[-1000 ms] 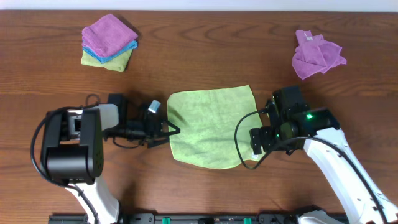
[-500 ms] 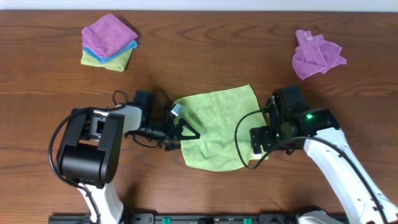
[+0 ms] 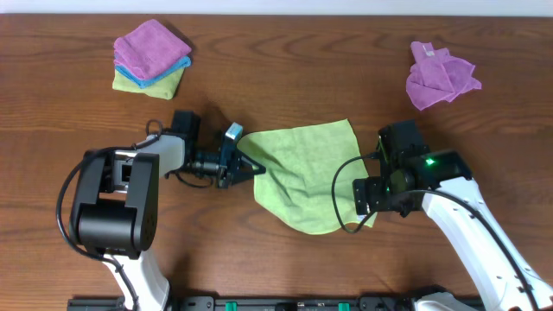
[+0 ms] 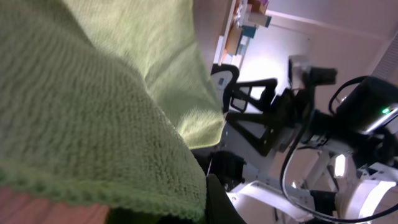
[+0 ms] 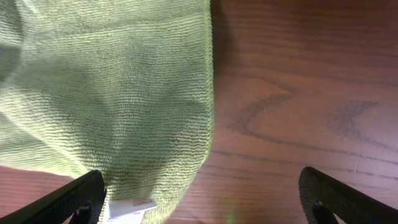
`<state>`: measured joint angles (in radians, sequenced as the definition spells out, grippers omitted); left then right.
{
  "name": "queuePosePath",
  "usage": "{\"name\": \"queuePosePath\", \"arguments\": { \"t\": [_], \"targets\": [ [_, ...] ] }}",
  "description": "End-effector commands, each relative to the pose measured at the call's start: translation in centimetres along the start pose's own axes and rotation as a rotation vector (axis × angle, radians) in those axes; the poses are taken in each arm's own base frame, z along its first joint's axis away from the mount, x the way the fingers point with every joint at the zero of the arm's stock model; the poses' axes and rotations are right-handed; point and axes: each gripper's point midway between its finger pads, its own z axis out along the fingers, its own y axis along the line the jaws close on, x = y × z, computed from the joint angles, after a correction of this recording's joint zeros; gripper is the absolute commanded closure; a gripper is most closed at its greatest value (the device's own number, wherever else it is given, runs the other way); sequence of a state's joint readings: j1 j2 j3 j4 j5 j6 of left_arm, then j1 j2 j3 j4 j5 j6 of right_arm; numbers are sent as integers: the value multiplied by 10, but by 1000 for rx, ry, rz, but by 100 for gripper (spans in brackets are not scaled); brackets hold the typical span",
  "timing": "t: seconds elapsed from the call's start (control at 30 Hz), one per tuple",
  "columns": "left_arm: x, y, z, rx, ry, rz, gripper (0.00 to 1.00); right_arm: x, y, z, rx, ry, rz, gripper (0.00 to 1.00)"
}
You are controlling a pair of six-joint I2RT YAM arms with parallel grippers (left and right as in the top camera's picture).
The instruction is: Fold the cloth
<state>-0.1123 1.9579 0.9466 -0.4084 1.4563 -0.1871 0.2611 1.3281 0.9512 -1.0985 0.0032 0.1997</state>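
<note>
The robot's right gripper is open mostly over wood (image 5: 249,180) beyond the cloth's edge, so it should move back over the cloth (image 5: 165,200) next to the white tag and close there.
The lime-green cloth (image 3: 307,177) lies spread on the wooden table at the centre, its left corner pulled up and bunched. My left gripper (image 3: 253,167) is shut on that left corner. In the left wrist view the cloth (image 4: 93,106) drapes across most of the frame and hides all but one dark fingertip (image 4: 219,202). My right gripper (image 5: 205,208) stands open low over the cloth's near right edge (image 5: 124,93). A small white tag (image 5: 129,208) lies beside its left finger (image 5: 81,196), and bare wood shows between the fingers.
A folded stack of purple, blue and yellow-green cloths (image 3: 152,57) sits at the back left. A crumpled purple cloth (image 3: 441,76) lies at the back right. Bare tabletop (image 3: 302,78) stretches between them.
My left gripper moved right and toward the back, then shut on the cloth's left corner. The cloth's left side has drawn in toward the right. The right arm hardly moved.
</note>
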Motion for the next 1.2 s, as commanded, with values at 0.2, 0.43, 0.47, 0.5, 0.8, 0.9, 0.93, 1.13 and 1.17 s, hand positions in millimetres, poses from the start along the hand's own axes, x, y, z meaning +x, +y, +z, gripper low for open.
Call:
{"name": "queuePosePath", "arguments": {
  "t": [0.2,0.43,0.47,0.5,0.8,0.9,0.93,1.13,1.17],
  "targets": [
    [-39,-15,-4,-34,-65,59,94,7,-37,-4,200,-9,147,1],
    [-57,-27,-5,-12,-102,79,94,32,-70,-1,396,13,348,1],
    [-60,-29,-5,-8,-108,82,94,36,-72,2,412,17,374,1],
    [-62,-31,-6,-4,-112,87,94,36,-72,3,410,15,378,1],
    [-71,-40,-7,8,-132,123,94,-4,13,18,-90,-39,167,5],
    [-72,-39,-7,-1,-140,146,64,-1,14,22,-97,-27,168,7],
    [-73,-38,-7,-4,-141,158,44,2,14,25,-96,-18,168,7],
    [-75,-37,-13,-8,-157,223,4,23,28,45,-189,46,170,7],
    [-77,-36,-17,-10,-167,228,4,27,28,48,-186,58,176,6]
  ]
}}
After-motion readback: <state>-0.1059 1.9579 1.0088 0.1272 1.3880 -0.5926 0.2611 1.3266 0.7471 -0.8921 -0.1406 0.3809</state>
